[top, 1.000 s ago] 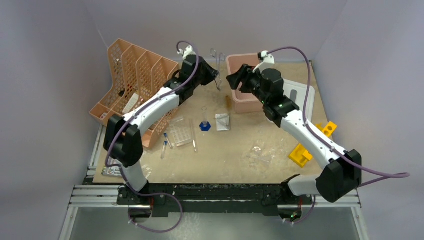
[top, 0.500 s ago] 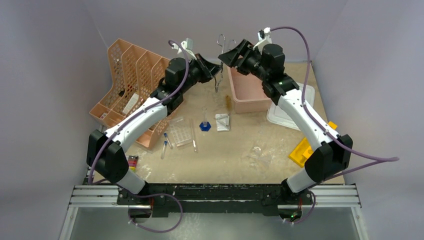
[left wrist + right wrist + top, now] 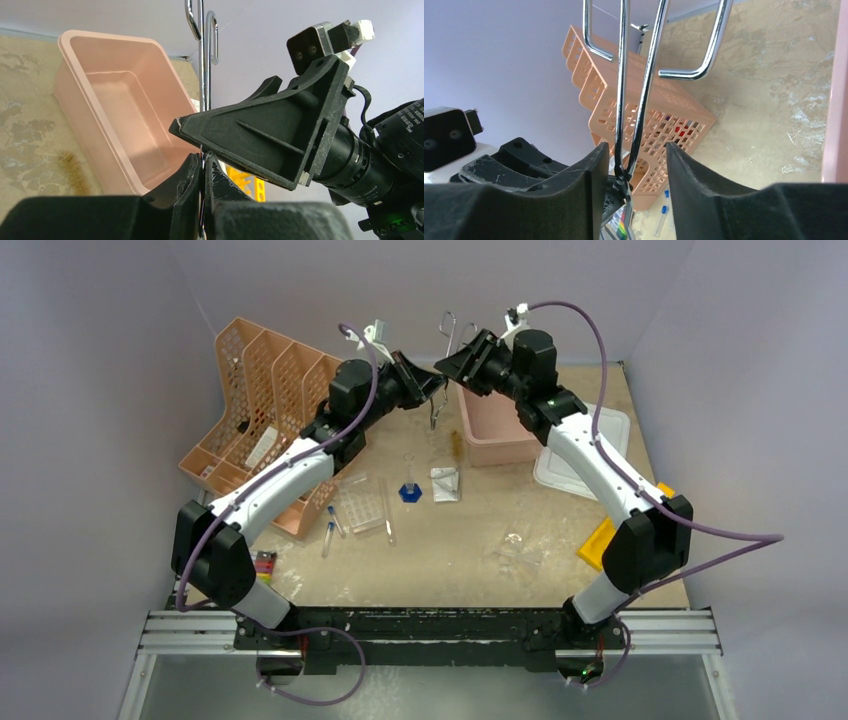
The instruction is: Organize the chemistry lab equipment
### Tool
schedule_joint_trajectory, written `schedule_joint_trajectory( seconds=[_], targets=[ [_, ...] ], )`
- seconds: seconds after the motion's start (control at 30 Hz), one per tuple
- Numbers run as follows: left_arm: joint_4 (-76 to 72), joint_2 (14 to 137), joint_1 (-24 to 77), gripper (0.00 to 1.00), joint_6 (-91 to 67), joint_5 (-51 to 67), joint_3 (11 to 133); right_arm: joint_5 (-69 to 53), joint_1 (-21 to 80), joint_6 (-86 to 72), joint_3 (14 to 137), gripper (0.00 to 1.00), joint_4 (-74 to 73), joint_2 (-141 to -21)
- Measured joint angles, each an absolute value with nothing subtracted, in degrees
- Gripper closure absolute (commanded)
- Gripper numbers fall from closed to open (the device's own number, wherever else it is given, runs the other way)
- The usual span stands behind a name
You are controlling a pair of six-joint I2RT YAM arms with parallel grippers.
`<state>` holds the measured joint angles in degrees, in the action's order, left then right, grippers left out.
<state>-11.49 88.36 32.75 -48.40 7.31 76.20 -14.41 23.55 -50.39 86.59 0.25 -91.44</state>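
The left gripper is holding the metal forceps [image 3: 444,399] and the pink bin [image 3: 496,428] is on the right gripper's side, so the right gripper should take the forceps and lower them into the bin.
The metal forceps [image 3: 446,328] hang upright in the air by the pink bin [image 3: 497,436], ring handles up. My left gripper [image 3: 436,386] is shut on their shaft [image 3: 202,75], pinched between the jaws [image 3: 204,161]. My right gripper [image 3: 450,364] is open, its fingers either side of the two forceps arms [image 3: 624,80], with the left finger close to them [image 3: 636,156]. On the table lie the measuring cylinder with the blue base [image 3: 408,490], the clear tube rack [image 3: 361,508], blue-capped tubes [image 3: 328,534], a glass rod [image 3: 387,520] and a clear dish [image 3: 520,550].
The orange perforated organiser [image 3: 268,405] stands at the back left. A marker pack [image 3: 265,563] lies near the left arm's base. A white lid [image 3: 585,455] and a yellow piece [image 3: 598,546] lie on the right. A brush [image 3: 457,445] and a small packet [image 3: 445,483] lie beside the bin.
My left gripper has lifted the forceps higher. My right gripper has swung up and left from over the bin, and its open fingers now stand around the forceps.
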Motion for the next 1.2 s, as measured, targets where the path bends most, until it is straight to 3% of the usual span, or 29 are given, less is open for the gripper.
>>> schedule_joint_trajectory(
  seconds=[0.13,0.17,0.2,0.33,0.47,0.8,1.2],
  targets=[
    [-11.4,88.4,32.8,1.00,-48.3,7.3,76.0,-15.7,23.4,-51.6,87.3,0.90,0.8,-92.8],
    [-11.3,88.4,32.8,0.97,-48.3,7.2,75.9,-15.9,23.3,-51.9,87.4,0.94,0.8,-93.0],
    [-11.2,88.4,32.8,0.86,-48.2,7.3,75.7,-16.3,23.3,-51.9,87.4,0.98,1.2,-93.1],
    [-11.2,88.4,32.8,0.53,-47.4,7.2,75.6,-16.9,22.7,-51.1,87.4,1.00,1.7,-93.1],
    [-10.6,88.3,32.5,0.38,-46.2,6.6,75.7,-16.4,20.3,-48.1,87.4,1.00,0.8,-93.1],
    [-3.3,87.4,30.1,0.36,-42.0,3.6,77.3,-14.0,13.3,-29.8,93.8,1.00,-9.9,-95.5],
    [3.2,87.0,30.0,0.36,-37.5,1.3,79.5,-3.9,11.8,-13.8,97.3,1.00,-16.6,-108.3]
  ],
)
